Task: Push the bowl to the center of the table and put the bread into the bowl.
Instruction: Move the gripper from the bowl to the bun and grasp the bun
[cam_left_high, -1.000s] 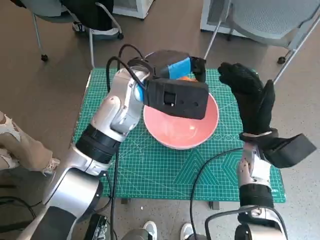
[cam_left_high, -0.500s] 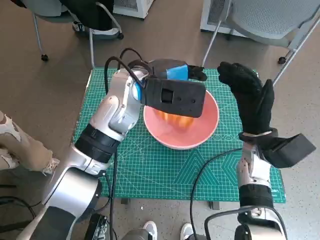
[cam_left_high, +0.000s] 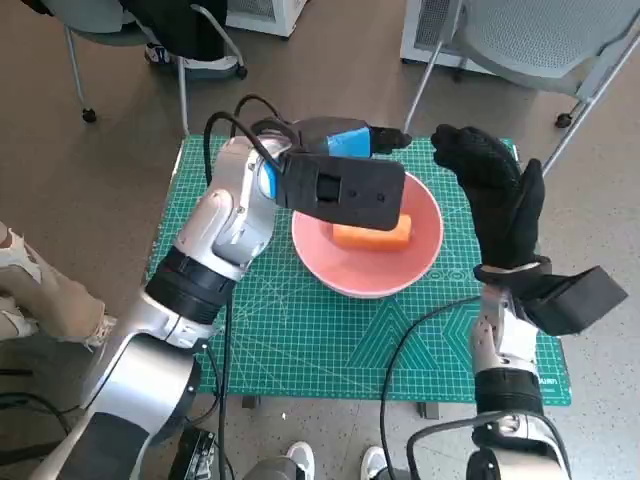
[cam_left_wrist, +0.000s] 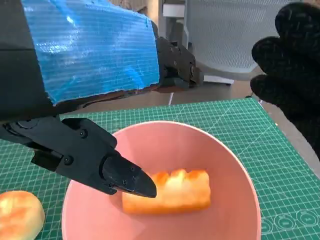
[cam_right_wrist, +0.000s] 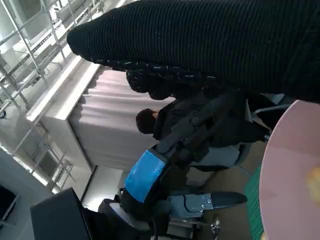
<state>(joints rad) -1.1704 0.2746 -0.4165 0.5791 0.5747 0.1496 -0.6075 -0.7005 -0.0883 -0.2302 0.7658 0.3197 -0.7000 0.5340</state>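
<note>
The round bread roll (cam_left_wrist: 20, 216) should come to rest in the pink bowl's near bottom (cam_left_high: 368, 272) beside the other bread when the robot puts it in, because that spot is open.
A pink bowl (cam_left_high: 425, 250) stands near the middle of the green mat, seen close in the left wrist view as the bowl (cam_left_wrist: 235, 175). An orange-brown piece of bread (cam_left_high: 385, 233) lies inside it, the same bread (cam_left_wrist: 175, 192) resting on the bowl's bottom. My left hand (cam_left_high: 345, 143) hovers over the bowl's far rim, fingers apart and empty; its fingers (cam_left_wrist: 120, 175) are well above the bread. My right hand (cam_left_high: 500, 195) stands upright beside the bowl's right rim, fingers spread, holding nothing.
The green cutting mat (cam_left_high: 300, 340) covers the small table. A second, round bread roll (cam_left_wrist: 20, 215) lies on the mat beside the bowl. Chairs (cam_left_high: 540, 40) stand beyond the table's far edge. A person (cam_right_wrist: 150, 122) sits in the background of the right wrist view.
The bread has left my left hand and dropped into the bowl, where it now lies. My left hand has drawn back a little toward the far left. The right hand stays put.
</note>
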